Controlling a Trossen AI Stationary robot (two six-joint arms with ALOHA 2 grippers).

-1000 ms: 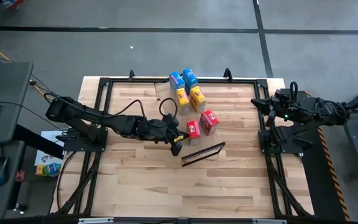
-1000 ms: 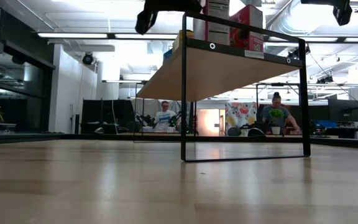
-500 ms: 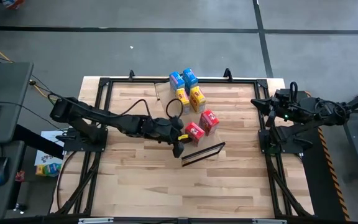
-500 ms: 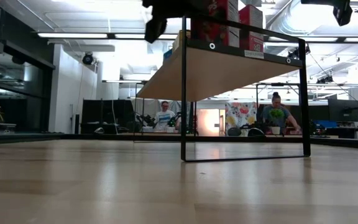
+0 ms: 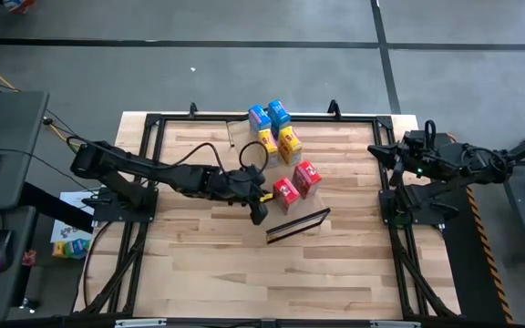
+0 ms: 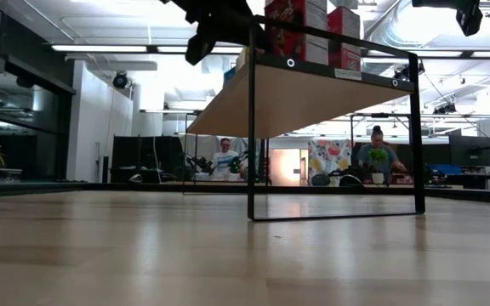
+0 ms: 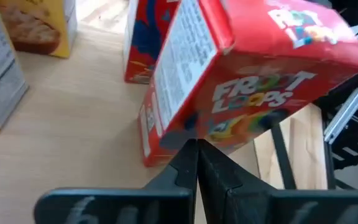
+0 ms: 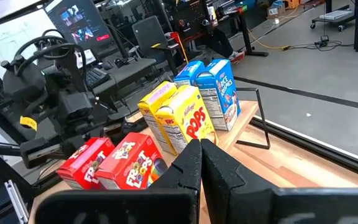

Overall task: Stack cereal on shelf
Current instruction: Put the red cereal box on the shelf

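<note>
Next, I back my left gripper off and push the front side [image 7: 250, 102] of the near red box [image 5: 285, 192] to line it up, as that box sticks out closer to the shelf's edge than the other red box.
Six small cereal boxes stand on their bases on the tan shelf [image 6: 304, 98], whose black frame lip [image 5: 297, 223] faces the near edge. The blue pair [image 5: 269, 117] is farthest, the yellow pair [image 5: 278, 144] is in the middle, and the two red boxes [image 5: 306, 178] are nearest. My left gripper [image 5: 260, 214] is shut, just left of and nearer than the near red box [image 5: 285, 191]. In the left wrist view its fingertips [image 7: 196, 149] point at that box [image 7: 241, 81]. My right gripper [image 5: 392, 153] waits shut at the table's right edge. My left gripper's shut fingertips [image 7: 191, 146] stand at the lower edge [image 7: 166, 146] of the near red box, coming level from the table's left and near side. Whether they touch it, I cannot tell. The box stands on the shelf board.
Black rails frame the striped wooden tabletop [image 5: 199, 264], with bare wood left of and in front of the shelf. In the low view the shelf stands raised on its black frame [image 6: 334, 212]. People sit at desks in the room beyond.
My left gripper moved a little toward the near red box, then drew back toward the table's left, staying shut. That box has turned about on the shelf. Its pale side panel faced the low camera a second ago, and now a red face does.
</note>
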